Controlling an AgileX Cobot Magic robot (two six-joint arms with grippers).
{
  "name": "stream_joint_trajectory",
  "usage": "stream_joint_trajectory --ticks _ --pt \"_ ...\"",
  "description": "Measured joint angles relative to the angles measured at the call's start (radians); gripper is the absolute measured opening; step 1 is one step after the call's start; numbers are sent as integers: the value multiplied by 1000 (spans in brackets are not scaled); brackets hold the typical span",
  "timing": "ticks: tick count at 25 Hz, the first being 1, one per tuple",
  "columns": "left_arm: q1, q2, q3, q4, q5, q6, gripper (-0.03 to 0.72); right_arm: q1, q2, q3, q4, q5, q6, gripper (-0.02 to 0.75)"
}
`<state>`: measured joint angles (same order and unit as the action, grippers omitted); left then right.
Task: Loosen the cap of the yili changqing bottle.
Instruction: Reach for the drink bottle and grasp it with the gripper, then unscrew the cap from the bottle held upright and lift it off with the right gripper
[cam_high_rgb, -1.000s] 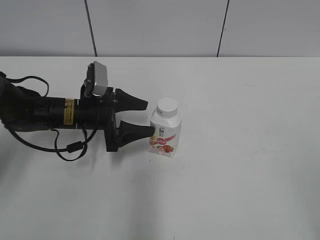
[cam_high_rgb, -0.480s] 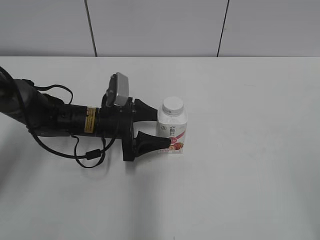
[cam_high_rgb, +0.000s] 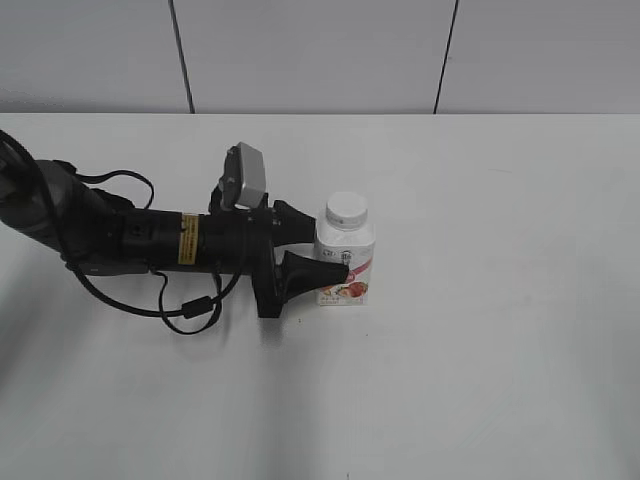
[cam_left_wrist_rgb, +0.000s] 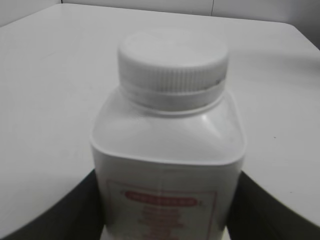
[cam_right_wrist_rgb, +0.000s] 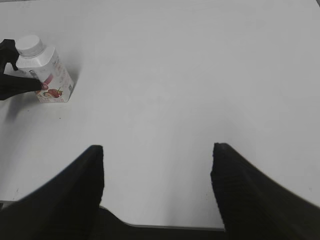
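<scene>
The bottle's body (cam_high_rgb: 344, 262) is in my left gripper below the white cap, so my left gripper should hold the bottle still while my right gripper takes the cap from above.
The yili changqing bottle (cam_high_rgb: 352, 246) stands upright on the white table, with a pink-red band and fruit picture on its label. Its white cap (cam_high_rgb: 346, 209) sits on the neck. My left gripper (cam_high_rgb: 331, 249) reaches in from the left and is shut on the bottle's body, one finger on each side, below the cap. In the left wrist view the bottle (cam_left_wrist_rgb: 167, 150) and cap (cam_left_wrist_rgb: 173, 55) fill the frame between the dark fingers (cam_left_wrist_rgb: 165, 222). My right gripper (cam_right_wrist_rgb: 157, 165) is open and empty, far from the bottle (cam_right_wrist_rgb: 52, 75), which shows at that view's upper left.
The white table (cam_high_rgb: 500, 320) spreads around the bottle, with a grey panelled wall (cam_high_rgb: 320, 50) behind it. The left arm's black cable (cam_high_rgb: 185, 310) loops on the table below the arm.
My left gripper has moved right around the bottle and closed onto its body. The bottle has turned and shifted slightly right.
</scene>
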<state>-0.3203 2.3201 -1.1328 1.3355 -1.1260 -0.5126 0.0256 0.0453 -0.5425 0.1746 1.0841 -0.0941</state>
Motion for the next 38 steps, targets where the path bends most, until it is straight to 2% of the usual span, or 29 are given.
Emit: stream_joint_trajectory --ticks 2,14,16,21,28,31,38 --pt "0 0 0 0 0 0 417 0 86 -38 0 0 0 533" --pt "0 0 0 0 0 -1 417 0 839 -344 25 -11 1 531" --pt "0 0 0 1 -2 -2 417 0 932 -375 30 -30 1 509" --pt "0 0 0 3 -2 -2 416 0 1177 -487 37 4 -63 386" --pt "0 0 -2 36 -3 -2 416 9 1460 -677 39 120 -108 355" --pt "1 -1 -2 47 -6 -2 416 51 1544 -769 23 125 -122 355" --pt "1 -1 -2 55 -9 -2 416 265 1684 -974 -5 125 -112 354"
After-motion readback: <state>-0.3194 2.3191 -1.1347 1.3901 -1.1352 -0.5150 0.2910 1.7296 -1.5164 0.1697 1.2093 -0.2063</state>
